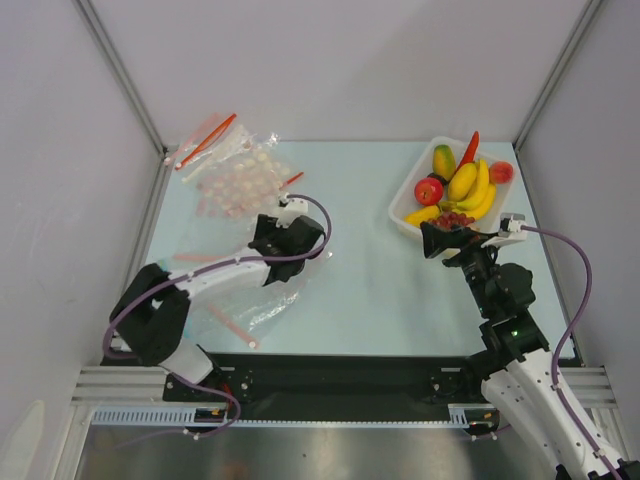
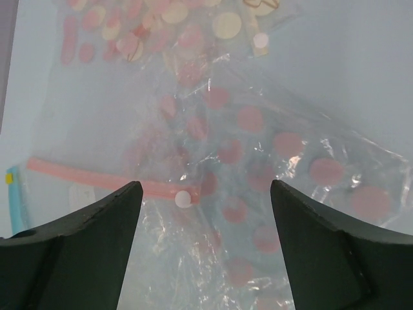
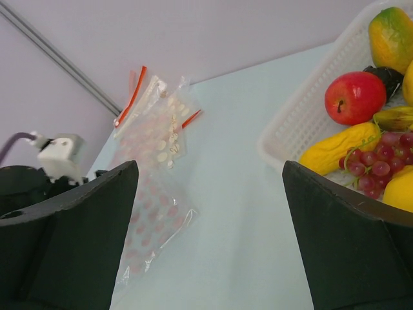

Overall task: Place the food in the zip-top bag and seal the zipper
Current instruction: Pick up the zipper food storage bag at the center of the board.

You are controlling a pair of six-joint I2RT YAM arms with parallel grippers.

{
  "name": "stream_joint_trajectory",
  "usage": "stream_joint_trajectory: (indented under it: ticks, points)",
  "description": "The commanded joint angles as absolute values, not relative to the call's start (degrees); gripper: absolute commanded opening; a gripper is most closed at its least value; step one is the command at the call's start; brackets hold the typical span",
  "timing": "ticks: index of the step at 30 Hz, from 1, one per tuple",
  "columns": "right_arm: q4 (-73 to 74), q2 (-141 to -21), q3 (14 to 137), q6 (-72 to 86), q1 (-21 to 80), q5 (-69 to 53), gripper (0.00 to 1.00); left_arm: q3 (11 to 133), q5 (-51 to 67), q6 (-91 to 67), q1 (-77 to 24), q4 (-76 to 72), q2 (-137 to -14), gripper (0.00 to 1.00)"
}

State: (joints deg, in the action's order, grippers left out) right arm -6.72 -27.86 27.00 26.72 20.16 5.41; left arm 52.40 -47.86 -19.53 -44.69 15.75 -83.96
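Note:
The pink strip's end (image 2: 187, 193) is between my left gripper's open fingers. I should keep moving them down until they close on the clear plastic (image 2: 201, 216) next to the pink strip.
The food (image 1: 460, 185) lies piled in a white basket (image 1: 400, 212) at the back right: red apple (image 3: 355, 97), grapes (image 3: 377, 165), bananas (image 3: 339, 148), mango (image 3: 390, 39). My right gripper (image 1: 445, 240) (image 3: 210, 168) hangs open and empty just in front of the basket. The zip-top bag (image 1: 275, 298) is crinkly clear plastic under my left gripper (image 1: 288, 238). That gripper (image 2: 203, 187) is open above the clear plastic (image 2: 187, 258), holding nothing. One pink strip (image 2: 97, 181) runs to the left of its fingers and another (image 1: 232, 325) lies nearer the arm bases. I cannot tell which is the zipper.
A clear bag with pink dots (image 2: 290, 155) overlaps the crinkly plastic on the right. More dotted bags (image 1: 235, 180) (image 3: 158, 129) with red strips (image 1: 205, 140) lie at the back left corner. Grey walls and metal frame posts close in the table on three sides.

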Motion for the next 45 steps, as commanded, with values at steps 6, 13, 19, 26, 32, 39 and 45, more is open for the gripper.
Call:
stream_joint_trajectory:
  ticks: [6, 13, 19, 26, 32, 39, 45]
  points:
    - [-9.58, -28.12, 27.16, 25.84, 20.13, 4.39, 1.00, 63.62, -52.65, -21.88, -39.30, 25.31, -99.57, 0.86]
    - [-9.49, -28.13, 27.25, 26.28, 20.04, 3.78, 0.99, 67.93, -48.95, -21.97, -34.63, 28.56, -106.69, 0.86]
    - [-9.05, -27.25, 27.33, 26.37, 20.13, 4.13, 1.00, 69.87, -48.79, -21.53, -33.66, 30.76, -109.51, 0.86]
    - [-8.88, -26.54, 27.33, 26.28, 20.04, 4.22, 1.00, 72.86, -50.36, -23.99, -30.50, 36.11, -113.47, 0.86]
    - [-8.88, -26.72, 27.25, 26.28, 19.95, 4.13, 1.00, 70.15, -48.08, -26.72, -26.28, 35.08, -110.05, 0.79]
    - [-8.96, -26.63, 27.25, 26.37, 19.95, 4.04, 1.00, 64.69, -44.56, -24.17, -25.40, 28.13, -103.11, 0.00]
    - [-9.32, -26.72, 27.16, 26.54, 19.95, 3.69, 1.00, 60.74, -47.55, -25.49, -25.49, 25.05, -96.17, 0.00]
